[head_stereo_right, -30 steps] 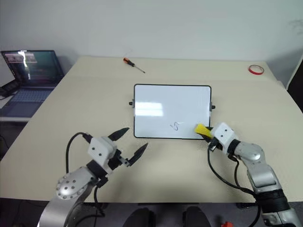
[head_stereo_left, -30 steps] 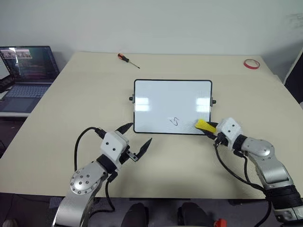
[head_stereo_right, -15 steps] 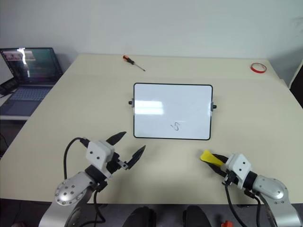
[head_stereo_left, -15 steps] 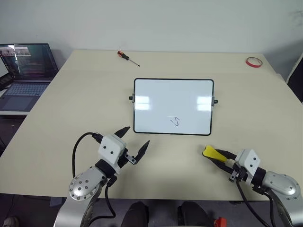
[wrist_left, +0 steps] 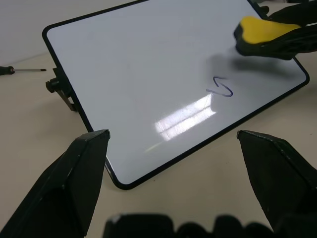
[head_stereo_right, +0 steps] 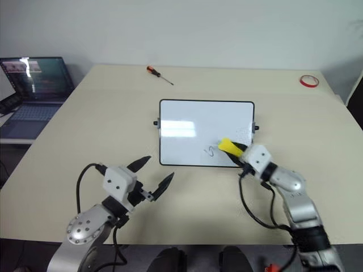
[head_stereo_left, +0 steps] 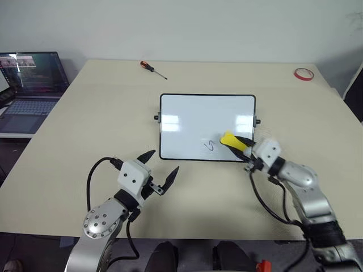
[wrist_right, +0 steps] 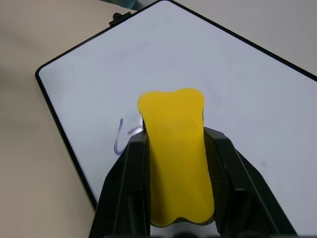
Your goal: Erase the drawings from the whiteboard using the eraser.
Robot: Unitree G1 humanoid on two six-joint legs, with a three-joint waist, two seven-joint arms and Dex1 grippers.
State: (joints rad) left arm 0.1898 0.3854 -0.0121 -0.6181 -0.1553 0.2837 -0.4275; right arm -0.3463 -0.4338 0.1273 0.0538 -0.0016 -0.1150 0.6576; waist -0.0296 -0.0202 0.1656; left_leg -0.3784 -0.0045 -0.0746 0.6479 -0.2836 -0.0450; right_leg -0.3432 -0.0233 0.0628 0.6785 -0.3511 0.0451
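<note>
The eraser hovers (head_stereo_left: pixel 232 140) over the whiteboard next to the blue scribble, so next my right gripper brings the eraser down and wipes across the scribble (head_stereo_left: pixel 209 145) before putting the eraser aside.
The whiteboard (head_stereo_left: pixel 193 119) lies in the middle of the table, with one small blue scribble (head_stereo_left: pixel 210 145) near its front edge. My right gripper (head_stereo_left: pixel 239 143) is shut on the yellow eraser (head_stereo_left: pixel 229 139). The eraser's tip is over the board, just right of the scribble; I cannot tell whether it touches. The right wrist view shows the eraser (wrist_right: pixel 176 148) clamped between both fingers, with the scribble (wrist_right: pixel 120 136) beside it. My left gripper (head_stereo_left: pixel 163 162) stands open and empty off the board's front left corner.
A laptop (head_stereo_left: pixel 31 79) sits on a side surface at the far left. A screwdriver (head_stereo_left: pixel 153 69) lies near the table's back edge. A red tape ring (head_stereo_left: pixel 302 74) sits at the back right corner.
The right gripper, holding the eraser, pulled back from the board's front right corner toward the table's front edge. It then swung forward and left onto the board beside the scribble. The left arm stayed still.
</note>
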